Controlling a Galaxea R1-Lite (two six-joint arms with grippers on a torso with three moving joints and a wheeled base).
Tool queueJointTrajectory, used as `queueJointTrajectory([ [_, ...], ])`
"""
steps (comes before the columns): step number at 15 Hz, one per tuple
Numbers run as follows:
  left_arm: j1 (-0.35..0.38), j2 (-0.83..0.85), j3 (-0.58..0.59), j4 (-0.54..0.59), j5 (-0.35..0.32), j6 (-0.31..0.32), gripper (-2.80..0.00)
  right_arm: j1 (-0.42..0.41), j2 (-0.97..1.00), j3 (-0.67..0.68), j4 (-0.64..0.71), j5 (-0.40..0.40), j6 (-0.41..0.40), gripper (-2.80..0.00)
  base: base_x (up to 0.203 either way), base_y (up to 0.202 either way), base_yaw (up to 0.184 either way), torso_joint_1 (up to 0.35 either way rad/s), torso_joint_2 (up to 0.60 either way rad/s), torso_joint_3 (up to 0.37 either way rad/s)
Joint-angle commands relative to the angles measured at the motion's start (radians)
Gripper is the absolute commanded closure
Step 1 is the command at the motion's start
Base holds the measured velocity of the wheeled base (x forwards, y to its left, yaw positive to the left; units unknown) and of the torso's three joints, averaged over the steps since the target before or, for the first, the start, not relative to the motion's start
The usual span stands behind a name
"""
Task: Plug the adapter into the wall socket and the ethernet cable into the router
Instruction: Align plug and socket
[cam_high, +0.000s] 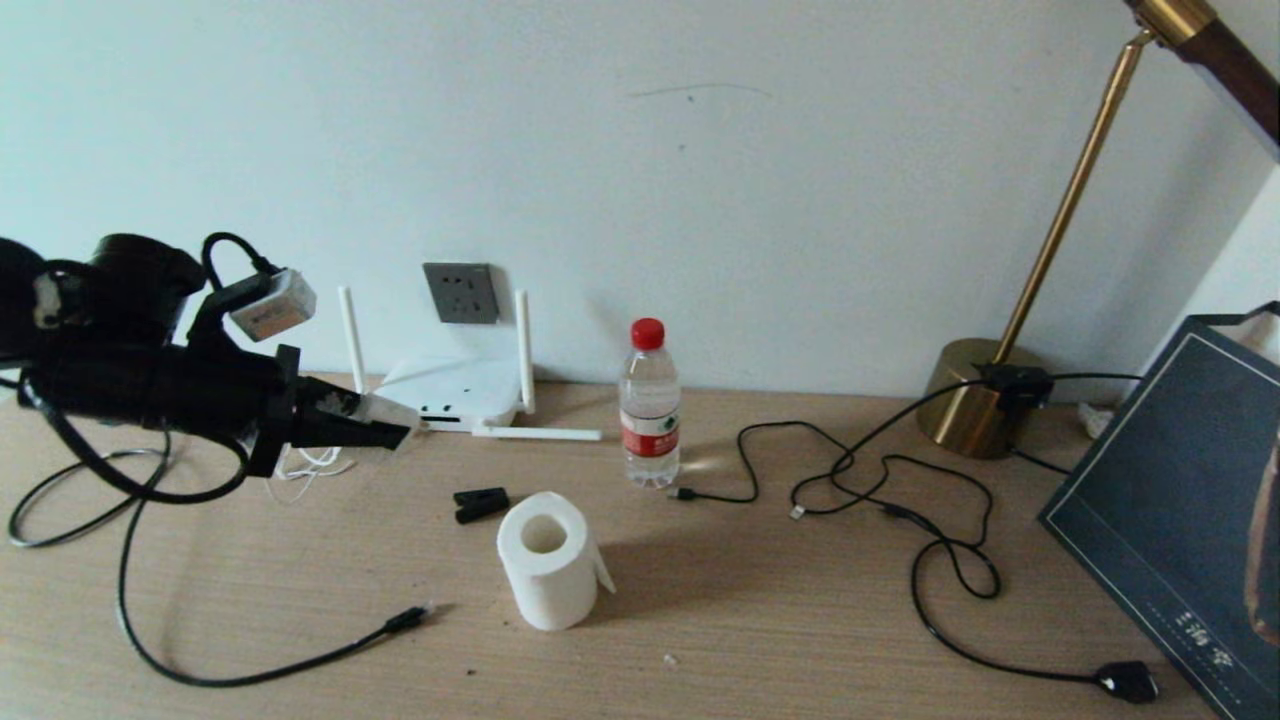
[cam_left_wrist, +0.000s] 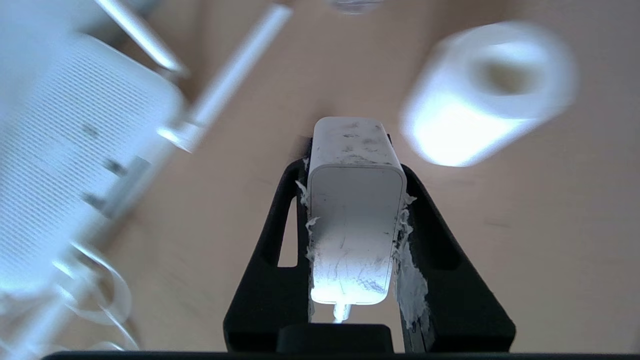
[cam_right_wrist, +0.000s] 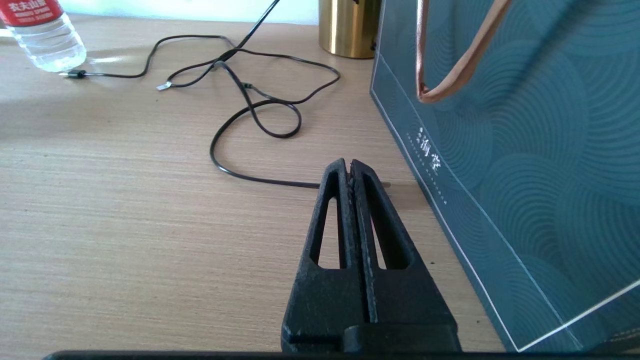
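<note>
My left gripper should draw back and turn the adapter toward the wall socket (cam_high: 461, 293), because the adapter in my left gripper (cam_high: 386, 412) points across the desk in front of the router.
My left gripper (cam_high: 392, 430) is shut on the white adapter (cam_high: 385, 410), held low over the desk just left of the router. In the left wrist view the adapter (cam_left_wrist: 352, 200) sits clamped between the two black fingers (cam_left_wrist: 270, 260), its thin white cord (cam_high: 315, 465) trailing behind. The white router (cam_high: 450, 388) lies against the wall under the dark grey wall socket (cam_high: 460, 292). The ethernet cable (cam_high: 230, 678) loops over the front left of the desk, its plug tip (cam_high: 415, 613) lying free. My right gripper (cam_right_wrist: 348, 164) is shut and empty, low over the desk beside the bag.
A water bottle (cam_high: 650, 405), a toilet paper roll (cam_high: 548, 560) and a small black clip (cam_high: 480, 503) stand mid-desk. Thin black cables (cam_high: 880, 480) sprawl to the right, near a brass lamp base (cam_high: 975, 395). A dark teal bag (cam_high: 1180, 500) stands at the right edge.
</note>
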Motion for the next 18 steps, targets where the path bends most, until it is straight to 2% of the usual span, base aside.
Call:
queueJointTrajectory([
  [1, 0.034, -0.164, 0.025, 0.145, 0.008, -0.006, 0.00, 0.000, 0.000, 0.000, 0.000, 0.000, 0.000, 0.00, 0.000, 0.000, 0.000, 0.000, 0.00, 0.000],
  [2, 0.043, -0.207, 0.043, 0.193, 0.029, -0.009, 0.00, 0.000, 0.000, 0.000, 0.000, 0.000, 0.000, 0.00, 0.000, 0.000, 0.000, 0.000, 0.00, 0.000],
  [4, 0.051, -0.275, 0.081, 0.200, 0.120, -0.017, 0.00, 0.000, 0.000, 0.000, 0.000, 0.000, 0.000, 0.00, 0.000, 0.000, 0.000, 0.000, 0.00, 0.000],
  [5, 0.051, -0.304, 0.092, 0.201, 0.148, -0.048, 0.00, 0.000, 0.000, 0.000, 0.000, 0.000, 0.000, 0.00, 0.000, 0.000, 0.000, 0.000, 0.00, 0.000],
  [6, 0.048, -0.326, 0.096, 0.208, 0.152, -0.139, 0.00, 0.000, 0.000, 0.000, 0.000, 0.000, 0.000, 0.00, 0.000, 0.000, 0.000, 0.000, 0.00, 0.000],
  [9, -0.022, -0.399, 0.167, 0.204, 0.153, -0.562, 0.00, 0.000, 0.000, 0.000, 0.000, 0.000, 0.000, 0.00, 0.000, 0.000, 0.000, 0.000, 0.00, 0.000],
  [13, -0.056, -0.325, 0.237, -0.158, 0.169, -0.938, 0.00, 0.000, 0.000, 0.000, 0.000, 0.000, 0.000, 0.00, 0.000, 0.000, 0.000, 0.000, 0.00, 0.000],
  [14, -0.074, -0.289, 0.264, -0.272, 0.242, -1.006, 0.00, 0.000, 0.000, 0.000, 0.000, 0.000, 0.000, 0.00, 0.000, 0.000, 0.000, 0.000, 0.00, 0.000],
  [15, -0.099, -0.262, 0.310, -0.403, 0.343, -1.045, 0.00, 0.000, 0.000, 0.000, 0.000, 0.000, 0.000, 0.00, 0.000, 0.000, 0.000, 0.000, 0.00, 0.000],
  [16, -0.121, -0.228, 0.376, -0.576, 0.409, -1.070, 0.00, 0.000, 0.000, 0.000, 0.000, 0.000, 0.000, 0.00, 0.000, 0.000, 0.000, 0.000, 0.00, 0.000],
  [18, -0.153, -0.124, 0.481, -0.972, 0.502, -1.090, 0.00, 0.000, 0.000, 0.000, 0.000, 0.000, 0.000, 0.00, 0.000, 0.000, 0.000, 0.000, 0.00, 0.000],
])
